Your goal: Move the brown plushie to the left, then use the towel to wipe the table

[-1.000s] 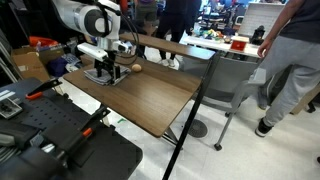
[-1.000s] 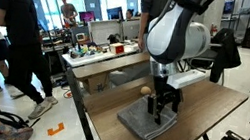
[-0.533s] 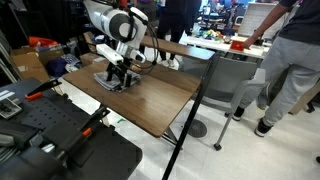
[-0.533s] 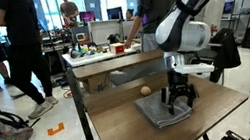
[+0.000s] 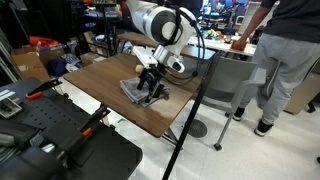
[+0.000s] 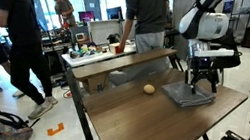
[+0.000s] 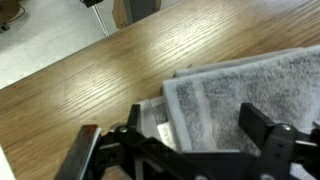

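The towel's tagged edge (image 7: 164,131) is between my gripper's fingers, with one finger over the wood. So next I move both fingers onto the towel's broad middle (image 7: 238,96) before I wipe.
The grey folded towel (image 5: 136,93) lies flat on the dark wood table (image 5: 100,75), near its far end in an exterior view (image 6: 190,96). My gripper (image 5: 150,86) leans at a tilt on the towel with its fingers spread wide, also in an exterior view (image 6: 201,85). In the wrist view one black finger is over the towel (image 7: 230,90), the other is over the wood, and the two hold nothing. The small tan-brown plushie (image 6: 148,88) sits on the table (image 6: 147,124), apart from the towel. It is hidden in the wrist view.
A grey-white desk with clutter (image 6: 117,54) runs along the table's far side. People stand close by (image 5: 290,60) (image 6: 5,31). Black equipment (image 5: 50,130) fills the foreground. The table edge and its black frame (image 5: 190,110) are close to the towel.
My gripper has slid the towel along the table, past the plushie. The plushie has stayed in place.
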You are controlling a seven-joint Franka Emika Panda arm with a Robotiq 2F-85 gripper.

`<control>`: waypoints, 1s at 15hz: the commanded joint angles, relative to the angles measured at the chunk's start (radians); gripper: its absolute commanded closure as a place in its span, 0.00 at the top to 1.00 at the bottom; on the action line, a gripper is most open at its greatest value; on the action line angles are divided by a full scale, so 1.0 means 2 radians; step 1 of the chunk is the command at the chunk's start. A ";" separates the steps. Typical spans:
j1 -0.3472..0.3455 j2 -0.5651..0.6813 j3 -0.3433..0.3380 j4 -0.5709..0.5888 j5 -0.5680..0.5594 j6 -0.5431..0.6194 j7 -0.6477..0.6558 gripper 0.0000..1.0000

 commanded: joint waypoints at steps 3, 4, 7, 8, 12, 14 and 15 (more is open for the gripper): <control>-0.017 0.011 -0.004 0.038 0.018 -0.012 0.000 1.00; -0.018 0.013 -0.004 0.042 0.019 -0.013 0.001 1.00; -0.013 -0.025 0.008 -0.001 0.022 0.008 -0.023 1.00; -0.009 -0.033 0.011 -0.011 0.021 0.028 -0.035 1.00; 0.000 -0.069 0.035 -0.039 0.032 0.091 -0.059 1.00; 0.006 -0.073 0.045 -0.046 0.034 0.118 -0.062 1.00; 0.010 -0.069 0.045 -0.047 0.029 0.133 -0.063 1.00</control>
